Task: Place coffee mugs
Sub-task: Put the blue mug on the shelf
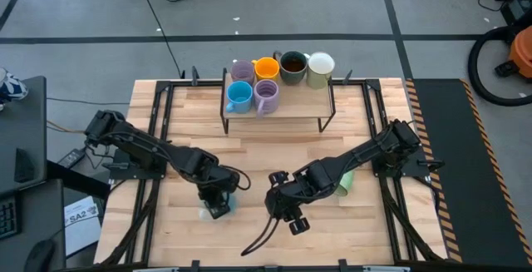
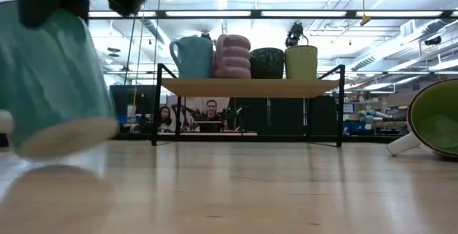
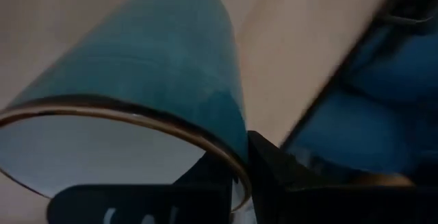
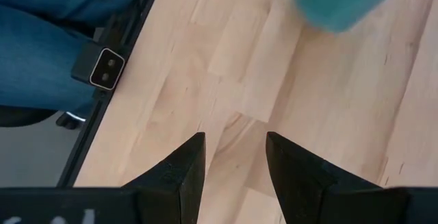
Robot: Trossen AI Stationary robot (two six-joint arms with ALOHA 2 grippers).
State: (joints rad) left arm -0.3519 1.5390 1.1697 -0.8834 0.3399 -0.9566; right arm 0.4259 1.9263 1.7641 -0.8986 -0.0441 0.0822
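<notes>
Next, my left gripper sets the teal mug (image 2: 61, 84) upright on the wood (image 2: 93, 161) and lets go of the mug's rim before placing it, because the mug is hanging slanted by its rim.
The teal mug with a white inside (image 2: 57, 76) hangs in my left gripper (image 1: 218, 205) at the table's near left of centre; it also fills the left wrist view as the teal mug (image 3: 164, 66). My right gripper (image 4: 233, 159) is open over bare wood near the middle of the near edge, and shows as the right gripper (image 1: 288, 214) from above. The pale green mug (image 1: 344, 180) lies on its side beside the right arm. Six mugs stand on the rack (image 1: 278, 114): lavender (image 1: 242, 71), orange (image 1: 266, 67), dark green (image 1: 293, 66), cream (image 1: 321, 68), blue (image 1: 239, 97), lavender (image 1: 266, 97). My left gripper holds the teal mug by its rim (image 3: 236, 159), one finger inside the white hollow and one finger (image 3: 280, 176) outside against the teal wall. It comes at the mug from above. The mug is tilted, hangs below the fingers, and its base (image 2: 68, 137) is off the table.
The rack stands at the table's far middle on thin black legs. A person in blue jeans (image 4: 48, 32) sits close to the table's near edge. The black table frame (image 4: 102, 66) runs along that edge. Bare wood lies between the two grippers and the rack.
</notes>
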